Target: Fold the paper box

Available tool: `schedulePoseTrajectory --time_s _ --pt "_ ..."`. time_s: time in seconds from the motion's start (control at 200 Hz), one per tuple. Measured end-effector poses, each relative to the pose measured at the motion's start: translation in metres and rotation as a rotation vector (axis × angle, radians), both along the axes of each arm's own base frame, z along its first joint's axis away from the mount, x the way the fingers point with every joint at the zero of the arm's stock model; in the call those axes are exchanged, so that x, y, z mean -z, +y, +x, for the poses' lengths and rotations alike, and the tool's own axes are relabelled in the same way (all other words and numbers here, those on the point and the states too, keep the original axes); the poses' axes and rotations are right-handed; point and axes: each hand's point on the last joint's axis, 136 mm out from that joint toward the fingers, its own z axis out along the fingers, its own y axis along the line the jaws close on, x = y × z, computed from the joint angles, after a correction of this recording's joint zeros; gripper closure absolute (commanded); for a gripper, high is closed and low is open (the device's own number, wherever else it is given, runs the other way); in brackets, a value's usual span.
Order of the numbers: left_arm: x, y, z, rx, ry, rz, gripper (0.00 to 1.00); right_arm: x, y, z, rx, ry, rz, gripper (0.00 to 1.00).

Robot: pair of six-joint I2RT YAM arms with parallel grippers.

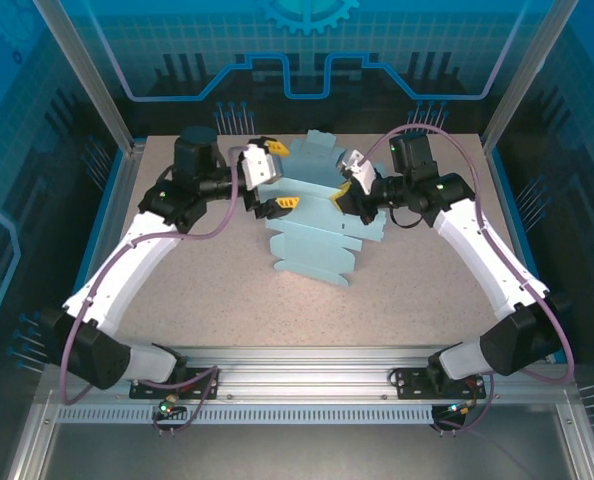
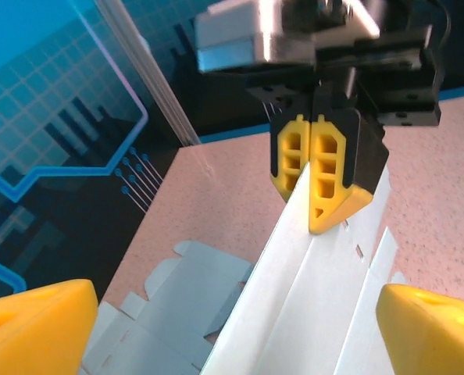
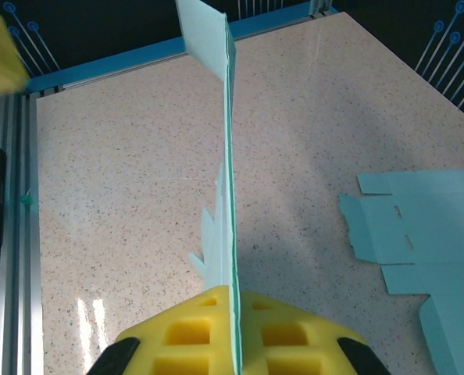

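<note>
The flat rest of the blank will come along when I pull the lifted panel, because long creases connect the two.
The light blue paper box lies as a cut blank mid-table, with one long panel lifted on edge. My right gripper is shut on that panel's far end. In the right wrist view its yellow pads pinch the sheet, seen edge-on. My left gripper is open at the panel's other end, its fingertips wide apart on either side of the sheet without touching it. Across the panel the right gripper shows clamped on the edge.
The flat rest of the blank spreads over the speckled table towards the front. Blue enclosure walls ring the table, and an aluminium rail runs along the near edge by the arm bases.
</note>
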Motion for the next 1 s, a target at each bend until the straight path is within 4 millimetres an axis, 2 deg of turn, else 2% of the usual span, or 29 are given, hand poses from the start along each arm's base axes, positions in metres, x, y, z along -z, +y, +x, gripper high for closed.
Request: schedulePoseTrajectory --time_s 0.23,0.455,0.575,0.715,1.0 --pt "0.041 -0.002 0.014 -0.015 0.067 0.116 0.31 0.002 0.011 -0.004 -0.031 -0.005 -0.024 1.00" --pt "0.045 -0.003 0.014 -0.008 0.052 0.177 0.52 0.008 0.014 -0.003 -0.036 0.008 -0.042 1.00" --pt "0.050 -0.006 0.016 -0.006 0.051 0.210 0.53 0.011 0.016 -0.001 -0.039 0.016 -0.048 1.00" --pt "0.067 -0.007 0.016 -0.004 0.077 0.259 0.53 0.015 0.016 0.000 -0.041 0.026 -0.055 1.00" --pt "0.078 -0.003 0.018 -0.008 0.087 0.317 0.83 0.021 0.017 0.004 -0.041 0.036 -0.070 1.00"
